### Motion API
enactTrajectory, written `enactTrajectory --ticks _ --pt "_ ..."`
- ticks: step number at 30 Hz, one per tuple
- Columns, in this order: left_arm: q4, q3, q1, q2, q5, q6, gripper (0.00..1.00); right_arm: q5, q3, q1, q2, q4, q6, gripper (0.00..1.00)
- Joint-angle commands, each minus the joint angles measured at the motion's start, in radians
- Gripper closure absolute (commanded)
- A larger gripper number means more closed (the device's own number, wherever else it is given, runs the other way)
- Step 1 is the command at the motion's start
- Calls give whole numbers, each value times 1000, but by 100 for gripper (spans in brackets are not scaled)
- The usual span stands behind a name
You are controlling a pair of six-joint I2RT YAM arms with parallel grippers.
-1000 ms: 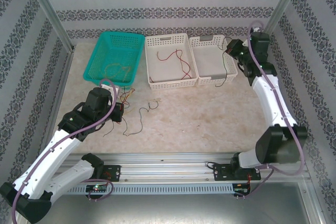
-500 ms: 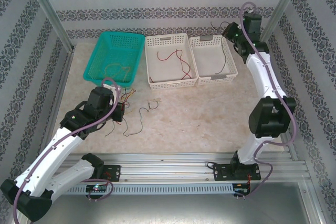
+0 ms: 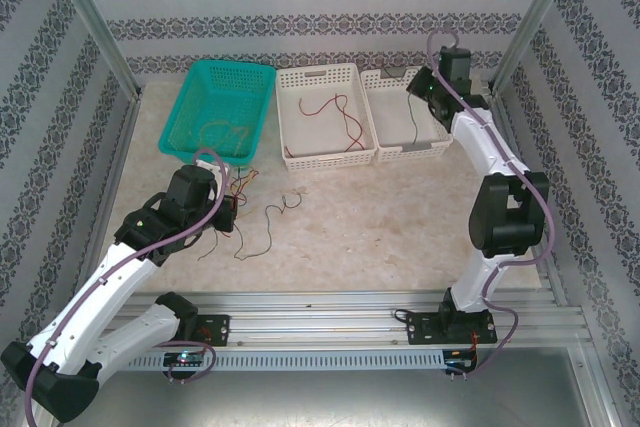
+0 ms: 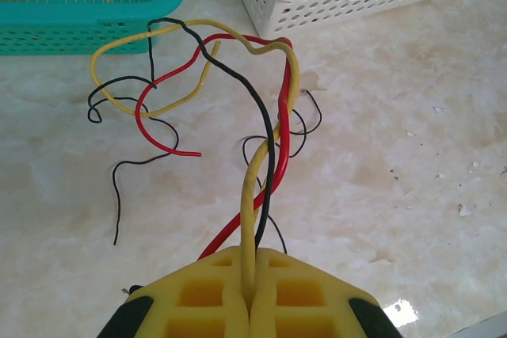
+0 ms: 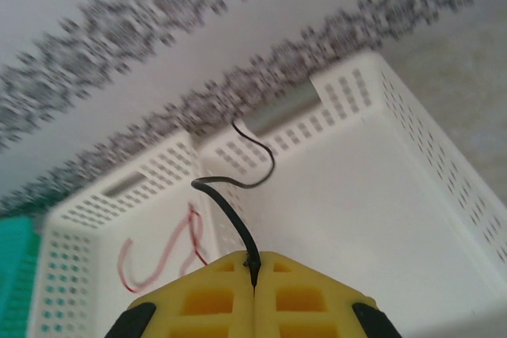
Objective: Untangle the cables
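The black cable hangs free of the tangle over the empty white basket, so I keep lowering my right gripper until its fingers are inside, then let go.
A tangle of cables, yellow, red and black, rises off the marble table in front of my left gripper. That gripper is shut on the yellow cable; the red and black strands run close beside it. From above, my left gripper is below the teal basket, with loose cable ends trailing to its right. My right gripper is shut on a black cable. It hangs high over the right white basket, and the black cable dangles into it.
A teal basket at the back left holds yellow cables. The middle white basket holds a red cable. Patterned walls and metal posts close the back and sides. An aluminium rail runs along the near edge.
My right arm has come down and swung back and left, carrying the black cable's upper end over the right white basket. The left arm and its tangle have hardly moved.
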Motion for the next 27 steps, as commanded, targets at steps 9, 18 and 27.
enactTrajectory --ticks 9,18,27 --pt "30 -8 8 -7 9 26 100 65 -115 30 65 68 -1 100" --pt "32 -9 8 -5 17 27 100 90 -135 50 143 29 -7 100" --pt "32 -9 7 -6 21 27 100 94 -21 53 265 -79 -14 100"
